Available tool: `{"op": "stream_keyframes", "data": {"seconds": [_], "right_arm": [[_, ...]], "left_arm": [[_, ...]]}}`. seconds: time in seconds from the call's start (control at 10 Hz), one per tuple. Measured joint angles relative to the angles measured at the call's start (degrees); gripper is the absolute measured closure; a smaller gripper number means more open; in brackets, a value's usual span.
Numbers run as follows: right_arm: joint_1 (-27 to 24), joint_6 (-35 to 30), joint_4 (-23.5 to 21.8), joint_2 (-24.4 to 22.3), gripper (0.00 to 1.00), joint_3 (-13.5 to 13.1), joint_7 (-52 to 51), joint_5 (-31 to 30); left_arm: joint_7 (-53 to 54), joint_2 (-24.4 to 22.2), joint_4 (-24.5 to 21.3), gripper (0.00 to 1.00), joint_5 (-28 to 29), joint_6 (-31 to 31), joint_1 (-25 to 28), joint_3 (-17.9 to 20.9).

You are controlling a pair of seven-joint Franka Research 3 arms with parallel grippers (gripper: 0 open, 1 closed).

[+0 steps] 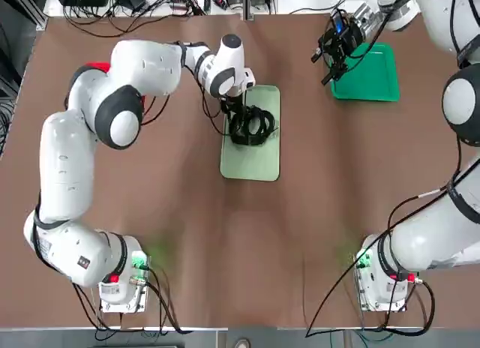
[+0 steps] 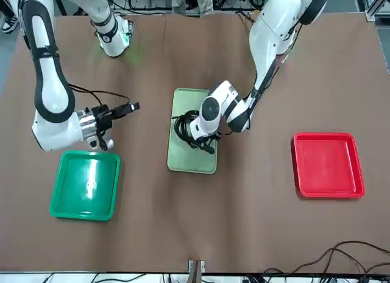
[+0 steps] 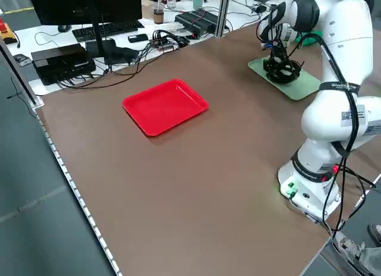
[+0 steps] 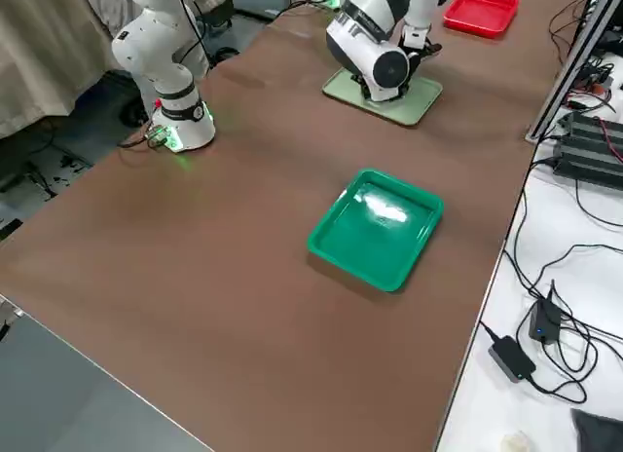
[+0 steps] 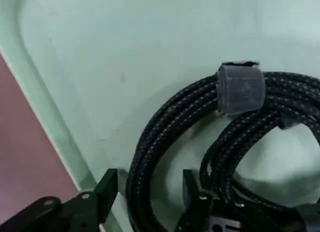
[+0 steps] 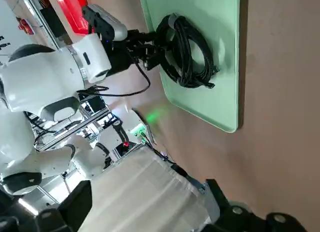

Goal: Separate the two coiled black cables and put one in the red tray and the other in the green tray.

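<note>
A grey strap (image 5: 242,89) holds the strands of cable tightly together, so the braided coil (image 5: 149,148) will stay in its loop rather than unwind when the robot lifts and carries the coil.
Two coiled black cables (image 1: 253,127) lie overlapping on a pale mint tray (image 1: 251,162) at the table's middle. My left gripper (image 1: 241,115) points down onto them. In the left wrist view it (image 5: 150,184) is open, and one braided coil (image 5: 150,142) runs between its fingers (image 5: 107,189) with small gaps on both sides. The second coil (image 5: 240,142) lies just beside it, under a grey strap (image 5: 241,87). The red tray (image 2: 327,164) and the green tray (image 2: 85,184) hold nothing. My right gripper (image 1: 330,59) hovers open at the green tray's (image 1: 367,72) inner edge.
The mint tray (image 2: 194,130) sits between the two coloured trays. In the top view my left arm hides most of the red tray (image 1: 97,66). Loose wires and electronics (image 3: 89,56) lie on a bench beyond the far table edge.
</note>
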Motion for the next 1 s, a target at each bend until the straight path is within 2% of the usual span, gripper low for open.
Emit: {"op": "stream_keyframes", "data": {"seconds": [0.2, 0.4, 0.7, 1.0], "right_arm": [[0.5, 0.9, -0.8, 0.0, 0.0, 0.0, -0.2, 0.0], [0.6, 1.1, -1.0, 0.0, 0.0, 0.0, -0.2, 0.0], [0.7, 1.4, -1.4, 0.0, 0.0, 0.0, -0.2, 0.0], [1.5, 2.2, -1.4, 0.0, 0.01, 0.1, -0.8, 1.3]], "left_arm": [[-0.3, 0.0, 0.0, 0.49, 0.4, 0.0, 0.0, 0.1], [-0.2, -0.3, 0.0, 0.81, 0.7, -0.3, 0.4, 0.1], [-0.2, -0.8, 0.0, 0.84, 0.7, -0.2, 0.3, 0.0], [2.2, -6.7, 0.1, 0.84, 0.7, -3.4, 1.4, 0.0]]}}
